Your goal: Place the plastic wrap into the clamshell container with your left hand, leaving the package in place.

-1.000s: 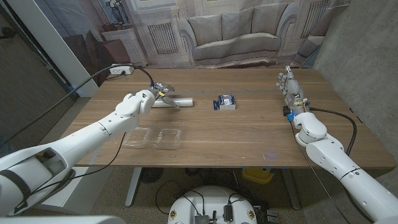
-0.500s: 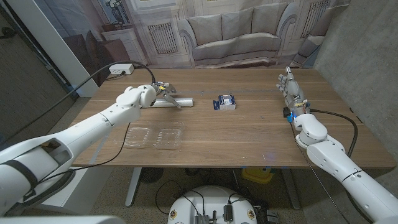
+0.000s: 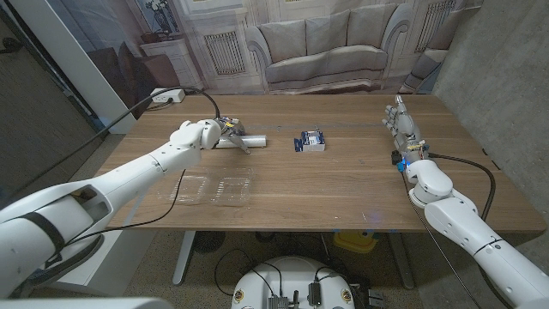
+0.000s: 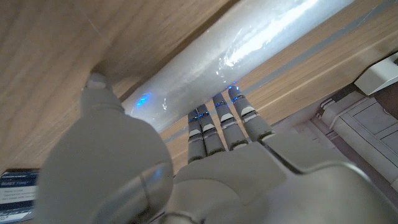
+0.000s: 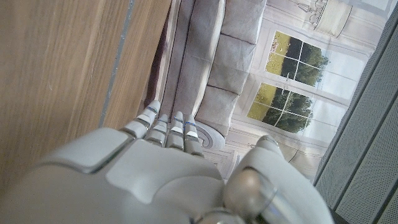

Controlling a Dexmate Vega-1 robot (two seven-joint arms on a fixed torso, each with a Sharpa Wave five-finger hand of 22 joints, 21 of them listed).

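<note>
The plastic wrap roll (image 3: 252, 142) looks longer than the clamshell container's tray (image 3: 230, 186) is wide, so I expect the roll's ends to reach out past the tray when the robot lowers it.
The plastic wrap roll (image 3: 246, 139), a white tube, lies on the far left part of the wooden table (image 3: 343, 184). My left hand (image 3: 221, 132) is at the roll's middle, toward its right end. In the left wrist view its fingers (image 4: 225, 124) reach up to the glossy roll (image 4: 249, 50) with the thumb (image 4: 102, 99) spread apart beside it; no closed grip shows. The clear clamshell container (image 3: 218, 189) lies open nearer the front edge, below that hand. The blue and white package (image 3: 311, 141) sits mid-table, its corner (image 4: 12, 191) also in the left wrist view. My right hand (image 3: 402, 121) stands upright at the far right, holding nothing.
A white power strip (image 3: 167, 96) with a black cable sits at the table's far left corner. Cables run along both arms. A backdrop printed with a sofa hangs behind the table.
My left hand has moved a little to the right along the roll. The roll, container, package and right hand have stayed put.
</note>
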